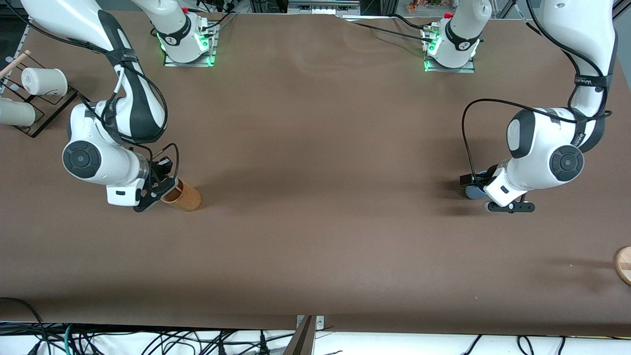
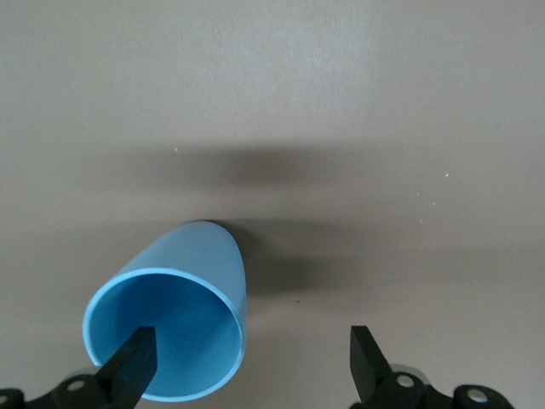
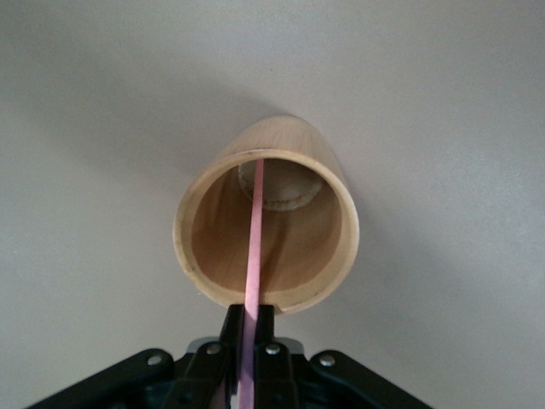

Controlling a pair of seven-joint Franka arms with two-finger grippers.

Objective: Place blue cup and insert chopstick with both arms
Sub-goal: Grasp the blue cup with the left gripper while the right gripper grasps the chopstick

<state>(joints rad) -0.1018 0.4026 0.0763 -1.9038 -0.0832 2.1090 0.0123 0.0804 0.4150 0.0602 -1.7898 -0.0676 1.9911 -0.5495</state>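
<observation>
I expect the blue cup (image 1: 474, 193) to hold the pale-pink chopstick leaning on the cup's rim once I put it in, since the cup's opening (image 2: 166, 334) is wide and empty.
The blue cup (image 2: 183, 281) stands on the brown table toward the left arm's end, mostly hidden under the left hand in the front view (image 1: 473, 192). My left gripper (image 2: 251, 336) (image 1: 485, 197) is open low over it. One finger (image 2: 129, 368) is at the cup's mouth and the other (image 2: 368, 362) is outside over bare table. The pale-pink chopstick (image 3: 255, 230) is in my right gripper (image 3: 249, 313) (image 1: 157, 191), which is shut on it. The chopstick's far end reaches down into the orange-brown cup (image 3: 328, 175) (image 1: 186, 197) toward the right arm's end.
A black rack (image 1: 47, 111) with white cups (image 1: 44, 81) and a tan stick (image 1: 15, 61) stands at the right arm's end. A round wooden thing (image 1: 623, 264) lies at the table's edge at the left arm's end.
</observation>
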